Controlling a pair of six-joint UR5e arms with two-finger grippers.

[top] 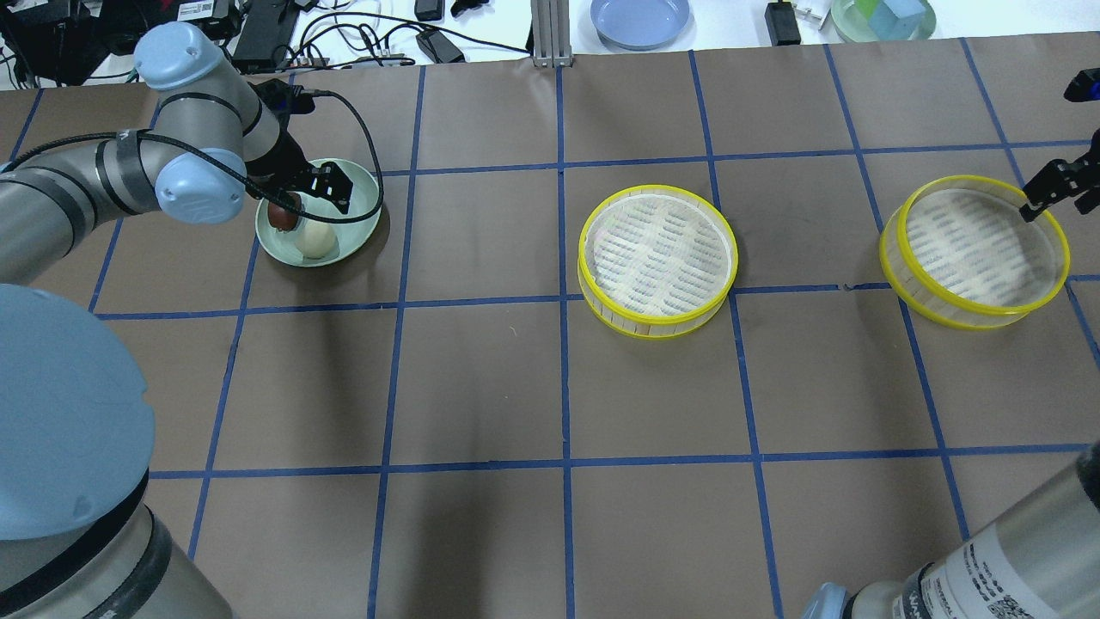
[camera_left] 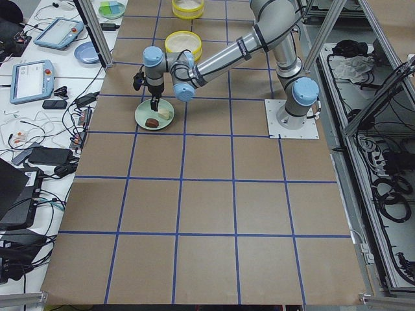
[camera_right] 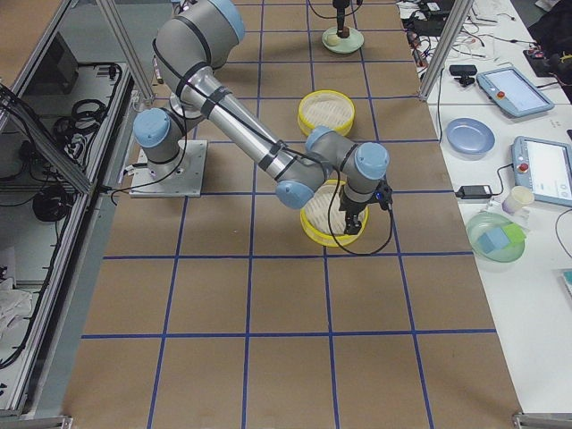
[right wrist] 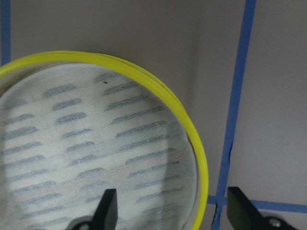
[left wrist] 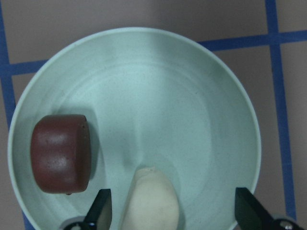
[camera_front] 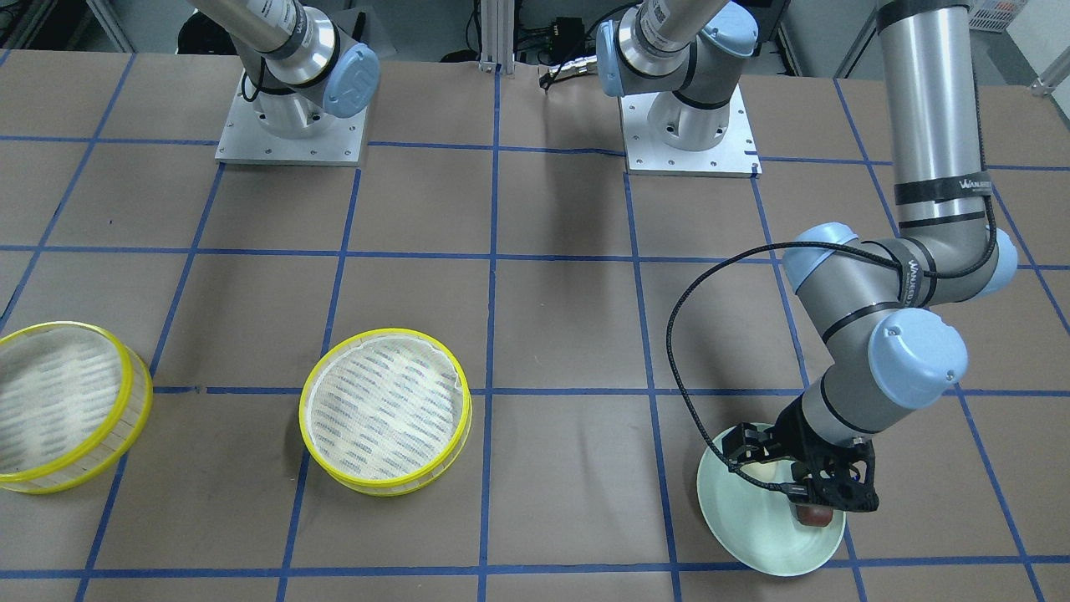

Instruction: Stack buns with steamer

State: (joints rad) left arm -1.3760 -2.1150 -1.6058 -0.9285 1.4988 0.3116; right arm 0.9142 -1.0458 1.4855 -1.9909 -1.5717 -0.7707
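Note:
My left gripper will pinch the cream-white bun (left wrist: pixel 151 206) narrow and make it bulge at the plump, rounded end (left wrist: pixel 152 181) when I lift it, because that end reaches past the ends of the gripper's fingers.
The pale green plate (top: pixel 357 225) at the table's left holds both buns: the dark reddish-brown bun (top: pixel 282 215) and the cream-white bun (top: pixel 314 242). My left gripper (top: pixel 311 191) hangs open just above the plate. In the left wrist view the cream bun (left wrist: pixel 151 197) lies between the fingertips (left wrist: pixel 101 209), and the brown bun (left wrist: pixel 61 153) lies outside them to the left. The two steamer baskets stand empty: one mid-table (top: pixel 657 260), one at the far right (top: pixel 974 249). My right gripper (top: pixel 1050 187) is open over the far-right basket, its fingers straddling the yellow rim (right wrist: pixel 199 184).
A blue plate (top: pixel 639 19) and a green dish with blocks (top: pixel 883 15) sit on the white bench beyond the table's far edge, with cables and power bricks (top: pixel 434 43). Blue tape lines grid the brown table (top: pixel 481 378). The arm bases (camera_front: pixel 291 125) stand at the robot's side.

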